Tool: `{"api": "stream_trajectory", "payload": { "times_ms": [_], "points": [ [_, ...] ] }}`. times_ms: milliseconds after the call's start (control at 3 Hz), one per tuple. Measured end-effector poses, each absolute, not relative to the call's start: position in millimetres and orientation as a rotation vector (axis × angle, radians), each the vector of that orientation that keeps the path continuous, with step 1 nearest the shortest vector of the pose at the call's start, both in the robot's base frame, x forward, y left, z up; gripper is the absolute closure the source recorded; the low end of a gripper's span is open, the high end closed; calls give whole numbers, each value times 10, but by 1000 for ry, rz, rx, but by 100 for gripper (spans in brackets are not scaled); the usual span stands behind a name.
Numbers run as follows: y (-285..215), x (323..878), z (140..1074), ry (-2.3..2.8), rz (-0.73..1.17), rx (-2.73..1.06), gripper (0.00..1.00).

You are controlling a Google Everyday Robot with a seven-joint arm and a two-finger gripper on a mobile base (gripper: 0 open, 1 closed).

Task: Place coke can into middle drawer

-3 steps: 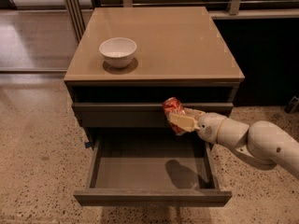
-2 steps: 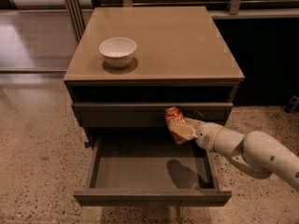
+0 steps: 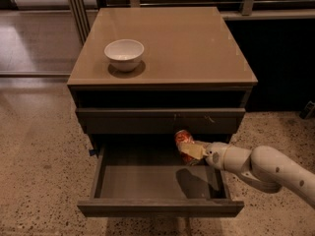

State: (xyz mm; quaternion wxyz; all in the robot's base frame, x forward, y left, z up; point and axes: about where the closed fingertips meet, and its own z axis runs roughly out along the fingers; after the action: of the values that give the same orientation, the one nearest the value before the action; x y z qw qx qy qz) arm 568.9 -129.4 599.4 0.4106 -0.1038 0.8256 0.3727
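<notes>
I should go on lowering my gripper until the coke can (image 3: pixel 183 141) touches the drawer's grey bottom (image 3: pixel 175 175). The can is hanging over the open middle drawer, and that bottom is clear.
The coke can (image 3: pixel 182 138), red-orange with white markings, is held in my gripper (image 3: pixel 188 149) above the back right part of the open middle drawer (image 3: pixel 147 181). The gripper is shut on the can, with a tan finger (image 3: pixel 193 151) across its front. My white arm (image 3: pixel 261 167) reaches in from the right. The can hangs just below the closed drawer front above it and casts a shadow on the drawer's grey floor.
A white bowl (image 3: pixel 124 54) stands on the cabinet top (image 3: pixel 187 48) at the left. The closed upper drawer front (image 3: pixel 160 120) is directly above the can. Speckled floor surrounds the cabinet.
My gripper has lowered the can from level with the upper drawer front down into the drawer opening, and the arm has dropped with it.
</notes>
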Motion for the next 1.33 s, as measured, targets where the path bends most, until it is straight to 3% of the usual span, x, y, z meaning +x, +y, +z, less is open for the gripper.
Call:
{"api": "stream_trajectory", "payload": {
  "times_ms": [1333],
  "points": [
    [-1175, 6005, 4635, 2329, 1089, -235, 100]
  ]
}}
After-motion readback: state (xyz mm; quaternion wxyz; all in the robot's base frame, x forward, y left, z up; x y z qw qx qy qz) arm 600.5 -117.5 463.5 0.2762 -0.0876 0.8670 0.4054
